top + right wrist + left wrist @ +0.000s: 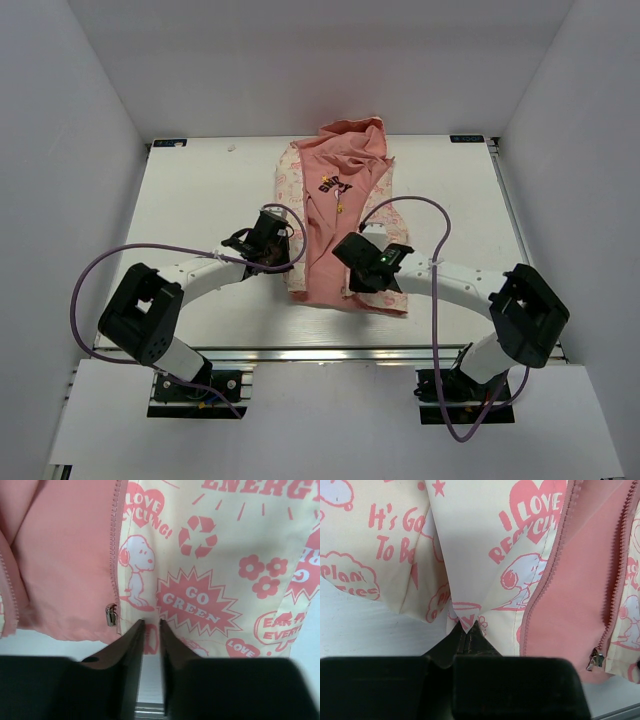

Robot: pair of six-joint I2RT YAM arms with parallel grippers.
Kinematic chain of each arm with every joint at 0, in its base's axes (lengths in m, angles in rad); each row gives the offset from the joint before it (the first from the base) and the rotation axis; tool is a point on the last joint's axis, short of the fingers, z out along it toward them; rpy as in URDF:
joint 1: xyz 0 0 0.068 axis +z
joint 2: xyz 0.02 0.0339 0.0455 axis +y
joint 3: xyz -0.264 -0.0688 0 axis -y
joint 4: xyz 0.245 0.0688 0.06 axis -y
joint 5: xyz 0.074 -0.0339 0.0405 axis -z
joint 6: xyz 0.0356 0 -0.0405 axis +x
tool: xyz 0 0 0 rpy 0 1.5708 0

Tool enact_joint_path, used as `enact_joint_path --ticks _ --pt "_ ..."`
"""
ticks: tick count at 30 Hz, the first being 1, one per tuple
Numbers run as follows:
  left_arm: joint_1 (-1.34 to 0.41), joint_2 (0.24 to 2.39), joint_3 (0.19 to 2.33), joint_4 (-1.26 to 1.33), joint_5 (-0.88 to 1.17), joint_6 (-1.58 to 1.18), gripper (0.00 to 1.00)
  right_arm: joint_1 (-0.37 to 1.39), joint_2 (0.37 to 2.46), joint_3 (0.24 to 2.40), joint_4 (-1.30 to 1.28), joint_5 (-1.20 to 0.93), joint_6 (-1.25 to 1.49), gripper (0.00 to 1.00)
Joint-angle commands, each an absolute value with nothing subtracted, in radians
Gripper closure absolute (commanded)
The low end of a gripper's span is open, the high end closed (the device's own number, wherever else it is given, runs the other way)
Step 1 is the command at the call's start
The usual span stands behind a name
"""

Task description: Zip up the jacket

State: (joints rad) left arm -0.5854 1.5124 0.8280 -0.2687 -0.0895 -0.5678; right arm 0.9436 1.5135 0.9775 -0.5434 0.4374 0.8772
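Observation:
The cream hem has my right gripper's fingers on it, off the zipper slider. Next, I open the fingers and grip the panel's edge next to the slider.
The jacket lies open on the table, salmon-pink lining up the middle and cream printed panels on both sides. My left gripper is shut on a fold of the cream fabric of the left panel. The pink zipper teeth run up beside it. My right gripper sits at the bottom hem of the right panel. Its jaws stand a narrow gap apart, with the hem edge between the tips. The metal zipper slider sits just left of the right fingers and also shows in the left wrist view.
The white table extends around the jacket, with white walls on three sides. Purple cables loop off both arms. The table's front rail runs just below the hem.

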Motion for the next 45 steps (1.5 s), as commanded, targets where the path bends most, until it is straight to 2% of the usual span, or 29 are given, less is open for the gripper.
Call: enact_joint_path --ticks 1,2,3,6,12,19,22,24,25,26,28,31,35,45 --pt "-0.581 1.471 0.818 -0.259 -0.069 -0.554 1.00 0.943 1.497 0.960 -0.540 0.433 0.832 0.78" --pt "-0.581 1.470 0.818 -0.259 -0.066 -0.551 1.00 0.943 1.496 0.954 -0.529 0.416 0.821 0.81" --pt "-0.581 1.471 0.816 -0.258 -0.061 -0.548 1.00 0.942 1.496 0.950 -0.506 0.404 0.804 0.76" --pt "-0.581 1.470 0.810 -0.249 -0.043 -0.545 1.00 0.942 1.496 0.946 -0.457 0.344 0.764 0.51" --pt "-0.581 1.474 0.805 -0.241 -0.026 -0.545 1.00 0.942 1.511 0.948 -0.410 0.344 0.742 0.38" --pt "-0.581 1.467 0.801 -0.235 -0.012 -0.543 1.00 0.942 1.592 0.977 -0.439 0.379 0.782 0.38" --pt "-0.581 1.460 0.798 -0.232 -0.009 -0.543 1.00 0.942 1.609 0.976 -0.452 0.405 0.810 0.42" --pt "-0.581 1.457 0.796 -0.233 -0.009 -0.543 1.00 0.940 1.617 0.973 -0.457 0.405 0.815 0.48" --pt "-0.581 1.456 0.798 -0.233 -0.008 -0.543 1.00 0.940 1.615 0.970 -0.459 0.405 0.819 0.55" --pt "-0.581 1.454 0.801 -0.236 -0.008 -0.543 1.00 0.940 1.612 0.968 -0.454 0.400 0.819 0.66" --pt "-0.581 1.450 0.802 -0.236 -0.002 -0.540 1.00 0.940 1.591 0.957 -0.445 0.388 0.815 0.71" --pt "-0.581 1.440 0.799 -0.230 -0.002 -0.532 1.00 0.939 1.552 0.954 -0.429 0.380 0.789 0.70" --pt "-0.581 1.442 0.801 -0.235 0.000 -0.528 1.00 0.940 1.514 0.950 -0.426 0.365 0.759 0.62" --pt "-0.583 1.436 0.798 -0.241 -0.002 -0.526 1.00 0.933 1.535 0.931 -0.429 0.333 0.779 0.58"
